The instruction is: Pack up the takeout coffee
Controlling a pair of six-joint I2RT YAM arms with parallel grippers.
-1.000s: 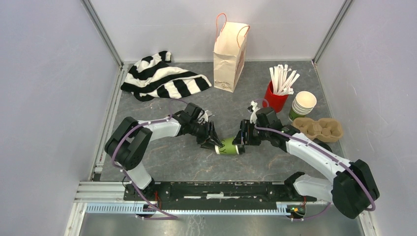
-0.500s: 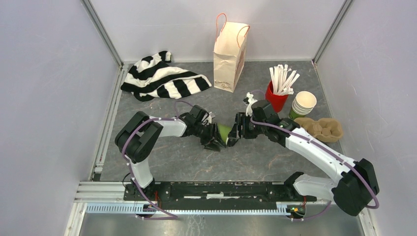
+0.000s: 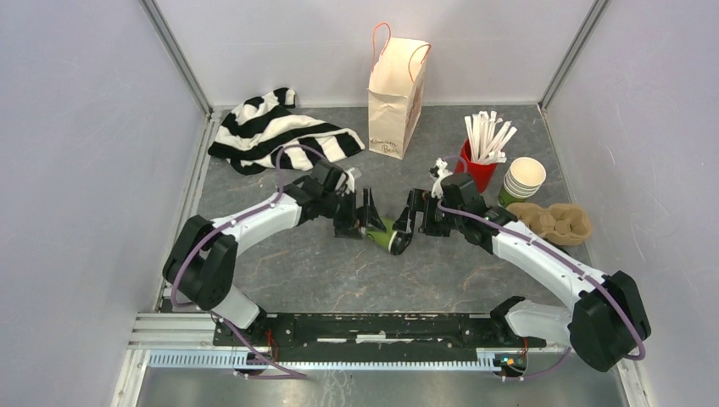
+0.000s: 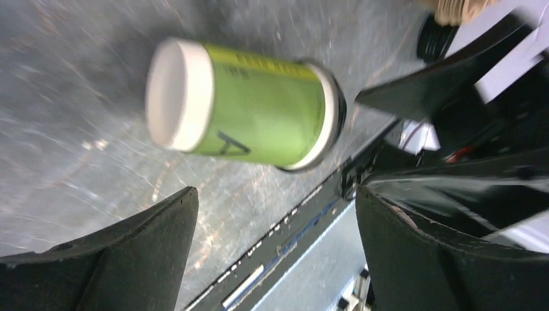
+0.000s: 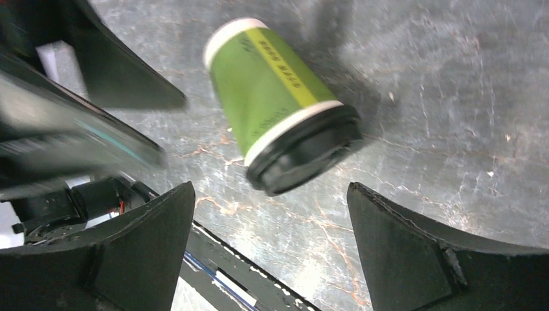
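The coffee cup is lying on its side and its black lid (image 3: pixel 402 243) points toward my right gripper, so my left gripper should pick the cup up near its white base (image 4: pixel 181 96).
One takeout coffee cup (image 3: pixel 387 234), green with a pale band and a black lid, lies on its side on the table between my two grippers, held by neither. In the left wrist view the cup (image 4: pixel 246 103) shows its white base toward the left, beyond the open left gripper (image 4: pixel 275 194). From the right wrist the cup (image 5: pixel 278 103) has its lid nearest the open right gripper (image 5: pixel 270 188). From above, the left gripper (image 3: pixel 363 219) and right gripper (image 3: pixel 410 222) flank the cup closely. A round black lid (image 4: pixel 434 39) shows near the carrier's edge.
A paper bag (image 3: pixel 397 85) stands at the back centre and a striped cloth (image 3: pixel 280 131) lies back left. At the right are a red cup of white sticks (image 3: pixel 476 165), stacked lidless cups (image 3: pixel 521 180) and a cardboard cup carrier (image 3: pixel 555 222).
Both grippers have opened and let go of the cup they held between them. The cup has dropped onto its side; both grippers sit slightly farther back.
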